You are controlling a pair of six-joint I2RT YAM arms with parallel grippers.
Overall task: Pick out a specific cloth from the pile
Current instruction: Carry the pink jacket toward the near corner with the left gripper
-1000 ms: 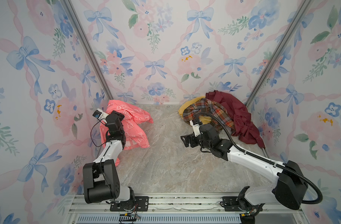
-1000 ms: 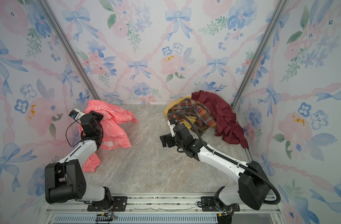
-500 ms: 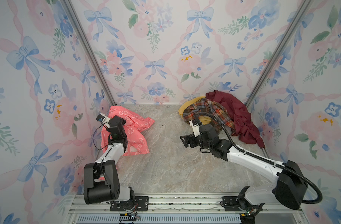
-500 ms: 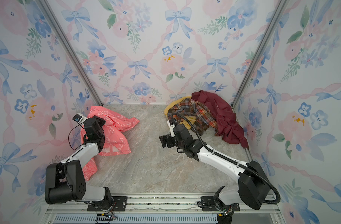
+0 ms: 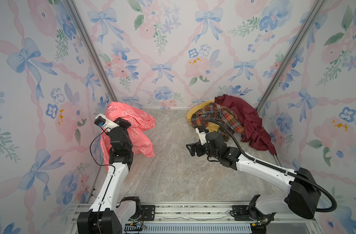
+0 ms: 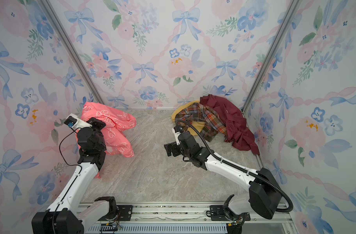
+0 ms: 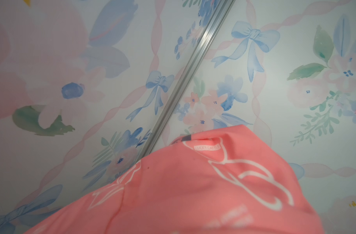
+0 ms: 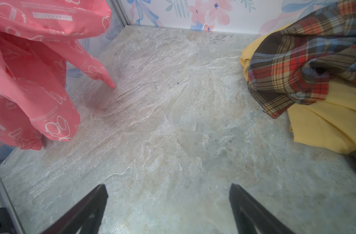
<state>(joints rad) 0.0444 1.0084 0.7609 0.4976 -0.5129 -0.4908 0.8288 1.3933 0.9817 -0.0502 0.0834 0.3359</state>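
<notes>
My left gripper has the coral pink cloth hanging against the side (image 5: pixel 104 145), well away from the pile, so it should swing in and lower the cloth near the back corner (image 8: pixel 127 32).
The cloth (image 5: pixel 136 121) (image 6: pixel 116 121), coral pink with white outline drawings, hangs bunched at the back left, near the left wall. It is apart from the pile. My left gripper (image 5: pixel 122 124) (image 6: pixel 96 124) is shut on the cloth, which drapes over its jaws and hides them. In the left wrist view the cloth (image 7: pixel 193 192) fills the lower part. The pile (image 5: pixel 229 117) (image 6: pixel 213 117) of maroon, plaid and yellow garments lies at the back right. My right gripper (image 5: pixel 190 150) (image 6: pixel 169 149) (image 8: pixel 168 192) hovers open over bare table, holding nothing.
The marble table (image 5: pixel 173 172) is closed in by flowered walls on three sides. Metal corner posts (image 5: pixel 92 50) stand at the back corners. In the right wrist view the cloth's ends (image 8: pixel 110 84) hang clear above the table, and the plaid shirt (image 8: pixel 304 60) lies over the yellow garment (image 8: pixel 324 121).
My left gripper rose with the cloth, and the folds shifted. The right arm has not moved.
</notes>
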